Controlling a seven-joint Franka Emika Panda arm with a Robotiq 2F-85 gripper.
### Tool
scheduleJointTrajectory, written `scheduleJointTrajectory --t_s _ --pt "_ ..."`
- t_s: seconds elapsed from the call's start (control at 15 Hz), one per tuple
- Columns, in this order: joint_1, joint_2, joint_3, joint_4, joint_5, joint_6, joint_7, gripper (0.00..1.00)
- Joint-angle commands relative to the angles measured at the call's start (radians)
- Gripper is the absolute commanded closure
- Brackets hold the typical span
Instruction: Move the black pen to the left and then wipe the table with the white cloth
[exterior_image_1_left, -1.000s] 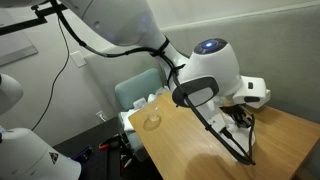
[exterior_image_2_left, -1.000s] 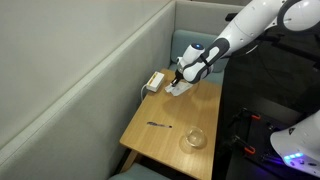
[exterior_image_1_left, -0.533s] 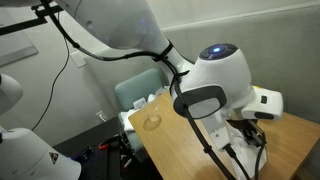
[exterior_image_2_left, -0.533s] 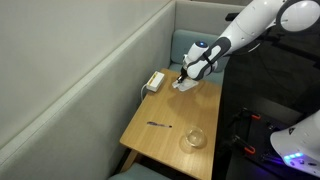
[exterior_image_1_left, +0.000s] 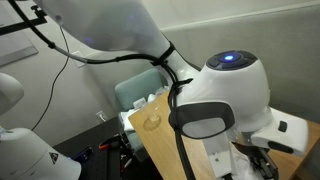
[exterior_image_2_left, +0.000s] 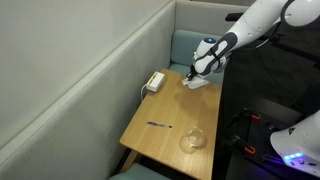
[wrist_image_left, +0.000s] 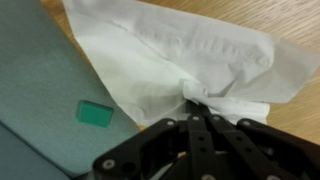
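I should sweep the white cloth back along the table toward the wood (exterior_image_2_left: 155, 102) by the small box with my gripper, because the cloth reaches the table's end (wrist_image_left: 106, 82) beside the bench.
The black pen (exterior_image_2_left: 158, 125) lies on the wooden table (exterior_image_2_left: 175, 110) near its front half, far from my gripper. My gripper (exterior_image_2_left: 196, 74) is at the far end of the table, shut on the white cloth (exterior_image_2_left: 198, 83), which it presses on the tabletop. In the wrist view the closed fingers (wrist_image_left: 196, 103) pinch a bunched fold of the white cloth (wrist_image_left: 170, 50), which spreads crumpled over the wood. In an exterior view the arm's wrist (exterior_image_1_left: 225, 100) fills much of the frame and hides the pen and part of the cloth.
A clear glass (exterior_image_2_left: 195, 138) stands near the table's front corner; it also shows in an exterior view (exterior_image_1_left: 152, 120). A small box (exterior_image_2_left: 154, 81) sits at the wall-side edge. A grey-green cushioned bench (exterior_image_2_left: 190, 45) lies beyond the table's end. A green tag (wrist_image_left: 96, 113) shows on the bench fabric.
My gripper has dragged the white cloth across the far end of the table, away from the box and toward the table's outer edge. The pen and glass have not moved.
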Motion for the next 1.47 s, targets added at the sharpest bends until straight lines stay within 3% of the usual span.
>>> scheduleJointTrajectory --t_s 0.0,0.33,0.6,0.93,1.4 --pt "-0.052 -0.083 0.102 -0.069 0.022 -0.111 -0.061 1.00" --pt "-0.021 -0.106 0.200 -0.107 0.043 -0.209 -0.142 1.00" --pt "0.046 -0.098 0.213 -0.116 0.030 -0.232 -0.148 1.00" --pt "0.109 -0.114 0.120 -0.138 0.001 -0.188 -0.110 1.00" --pt "0.106 -0.127 -0.091 -0.151 -0.035 -0.125 -0.047 1.00"
